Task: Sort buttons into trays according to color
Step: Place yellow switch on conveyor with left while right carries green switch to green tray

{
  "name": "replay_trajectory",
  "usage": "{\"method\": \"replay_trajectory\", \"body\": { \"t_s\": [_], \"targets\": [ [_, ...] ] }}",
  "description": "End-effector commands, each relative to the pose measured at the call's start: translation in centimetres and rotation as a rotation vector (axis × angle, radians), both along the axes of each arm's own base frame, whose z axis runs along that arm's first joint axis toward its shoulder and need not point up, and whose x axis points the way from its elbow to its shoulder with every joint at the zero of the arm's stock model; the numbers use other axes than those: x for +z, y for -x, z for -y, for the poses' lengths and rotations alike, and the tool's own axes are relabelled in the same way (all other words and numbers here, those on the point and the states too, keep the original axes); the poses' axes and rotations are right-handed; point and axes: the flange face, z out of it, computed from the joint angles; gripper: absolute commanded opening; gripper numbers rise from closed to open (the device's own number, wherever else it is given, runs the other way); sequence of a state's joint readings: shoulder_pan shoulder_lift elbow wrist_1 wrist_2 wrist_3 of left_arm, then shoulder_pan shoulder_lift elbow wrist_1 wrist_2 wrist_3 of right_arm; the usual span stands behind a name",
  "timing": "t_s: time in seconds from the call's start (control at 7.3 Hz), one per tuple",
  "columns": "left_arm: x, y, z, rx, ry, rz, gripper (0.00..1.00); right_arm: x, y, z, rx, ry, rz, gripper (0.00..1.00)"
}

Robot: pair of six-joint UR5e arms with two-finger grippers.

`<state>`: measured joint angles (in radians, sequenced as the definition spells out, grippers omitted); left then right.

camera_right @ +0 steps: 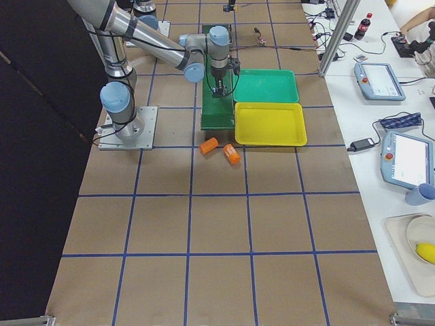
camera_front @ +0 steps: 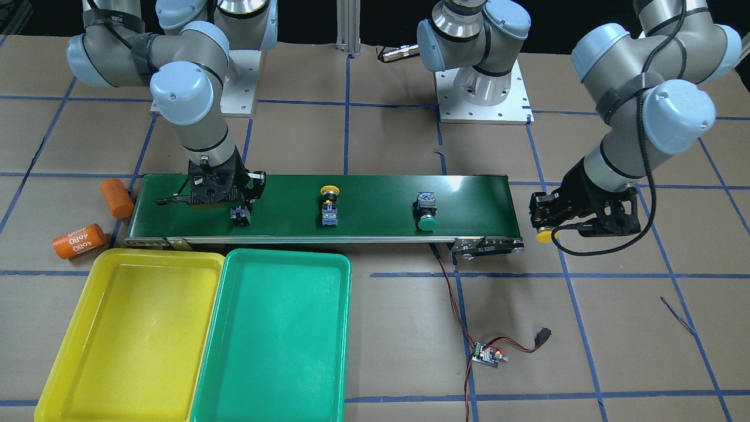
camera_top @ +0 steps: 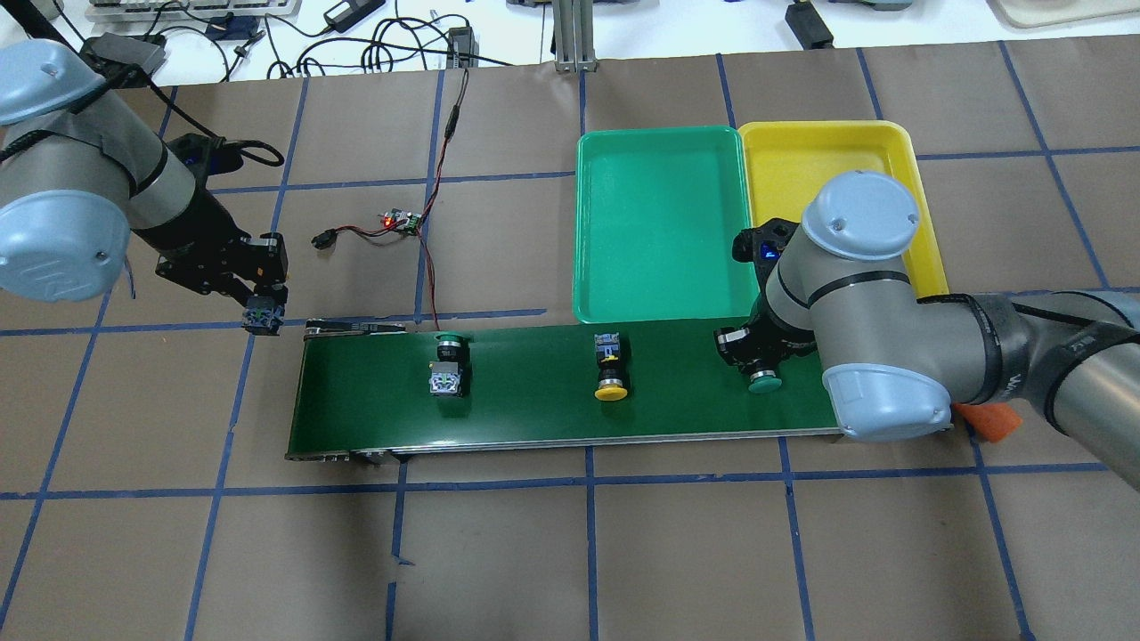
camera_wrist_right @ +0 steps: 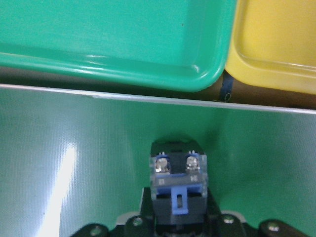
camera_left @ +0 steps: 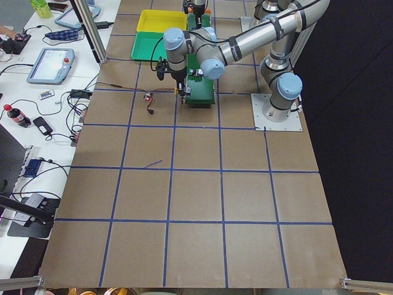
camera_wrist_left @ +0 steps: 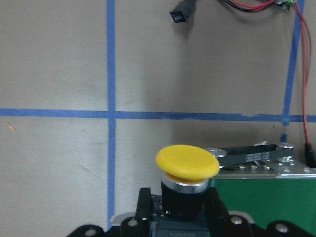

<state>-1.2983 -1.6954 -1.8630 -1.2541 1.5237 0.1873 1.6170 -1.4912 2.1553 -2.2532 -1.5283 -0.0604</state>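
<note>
I should lay the yellow-capped button (camera_front: 545, 235) on the belt's end (camera_front: 492, 211) with my left gripper, which holds it far from the yellow tray, so that the button rides toward the trays.
My left gripper (camera_front: 554, 227) is shut on a yellow-capped button (camera_wrist_left: 187, 162) and holds it over the brown table just off the belt's end. My right gripper (camera_top: 757, 356) is shut on a green-capped button (camera_top: 764, 384) low over the belt, beside the trays; the right wrist view shows that button's blue terminal block (camera_wrist_right: 177, 178) between the fingers. Two more buttons lie on the belt: a yellow-capped one (camera_front: 329, 205) and a green-capped one (camera_front: 426, 212). The yellow tray (camera_front: 135, 328) and the teal-green tray (camera_front: 275, 340) sit side by side along the belt, with nothing in them.
The dark-green conveyor belt (camera_front: 375, 193) runs across the table. Two orange cylinders (camera_front: 117, 198), one marked 4680 (camera_front: 79, 240), lie by the belt's end near the yellow tray. A small circuit board (camera_front: 486, 354) with red wires lies on the table.
</note>
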Motion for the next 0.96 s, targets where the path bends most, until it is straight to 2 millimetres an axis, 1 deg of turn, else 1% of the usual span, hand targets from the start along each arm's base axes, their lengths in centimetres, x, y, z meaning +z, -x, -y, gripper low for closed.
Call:
{"method": "replay_trajectory", "body": {
  "t_s": [0.0, 0.27, 0.41, 0.55, 0.68, 0.82],
  "targets": [
    [-2.7, 1.5, -1.7, 0.069, -0.056, -0.007, 0.00, 2.6, -0.2, 2.3, 0.004, 0.058, 0.003, 0.00],
    [-3.7, 1.8, -2.3, 0.074, -0.082, -0.013, 0.00, 4.5, -0.5, 8.1, 0.007, 0.101, 0.012, 0.00],
    [-4.7, 2.0, -3.1, 0.073, -0.102, -0.014, 0.00, 5.0, -0.8, 10.9, 0.009, 0.119, 0.028, 0.00],
    [-5.1, 2.1, -3.3, 0.072, -0.109, -0.019, 0.06, 4.3, -1.2, 13.6, 0.012, 0.118, 0.038, 0.00],
    [-5.4, 2.2, -3.3, 0.076, -0.113, -0.022, 0.13, 4.4, -1.3, 15.5, 0.011, 0.130, 0.059, 0.04],
    [-5.5, 2.2, -3.4, 0.074, -0.118, -0.022, 0.24, 4.0, -1.1, 15.6, 0.009, 0.109, 0.048, 0.81]
  ]
}}
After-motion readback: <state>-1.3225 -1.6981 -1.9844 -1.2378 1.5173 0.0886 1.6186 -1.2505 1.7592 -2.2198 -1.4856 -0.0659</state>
